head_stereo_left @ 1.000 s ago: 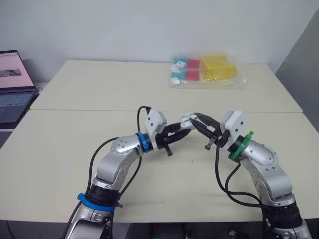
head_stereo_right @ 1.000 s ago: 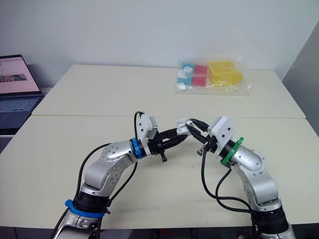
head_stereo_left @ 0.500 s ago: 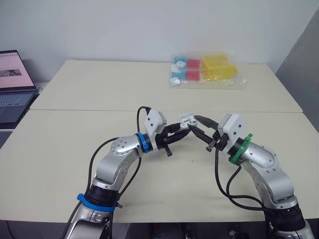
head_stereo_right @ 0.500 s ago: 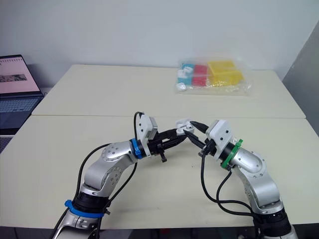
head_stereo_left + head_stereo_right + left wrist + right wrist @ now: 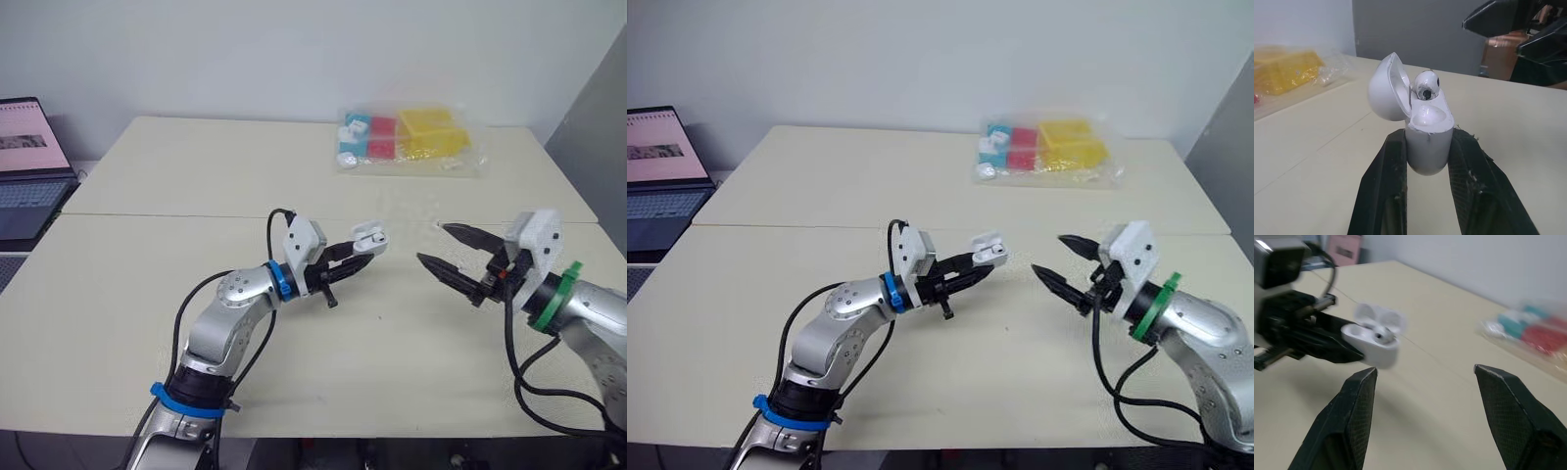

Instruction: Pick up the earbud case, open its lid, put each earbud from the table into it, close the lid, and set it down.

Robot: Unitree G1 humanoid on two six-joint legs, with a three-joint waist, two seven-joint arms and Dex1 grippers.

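The seated white earbud [image 5: 1383, 335] shows just its round head; the other white earbud, when lowered, should sink stem first into the case.
A white earbud case [image 5: 368, 238] hangs above the middle of the table with its lid tipped open, and my left gripper [image 5: 357, 251] is shut on its body. In the left wrist view one white earbud [image 5: 1425, 86] sits in the case [image 5: 1426, 139], dark tip showing. To the right of the case and well apart from it, my right gripper [image 5: 431, 244] stands open with nothing between its black fingers [image 5: 1357, 398]. The right wrist view looks back at the held case [image 5: 1374, 340].
A clear bag of coloured blocks [image 5: 407, 139] lies at the far side of the table. A laptop [image 5: 24, 166] stands off the left edge. A seam [image 5: 176, 216] crosses the beige table [image 5: 147, 294] behind the grippers.
My right gripper has opened and drawn back to the right, away from the case it was touching. The left gripper keeps the case in the same place.
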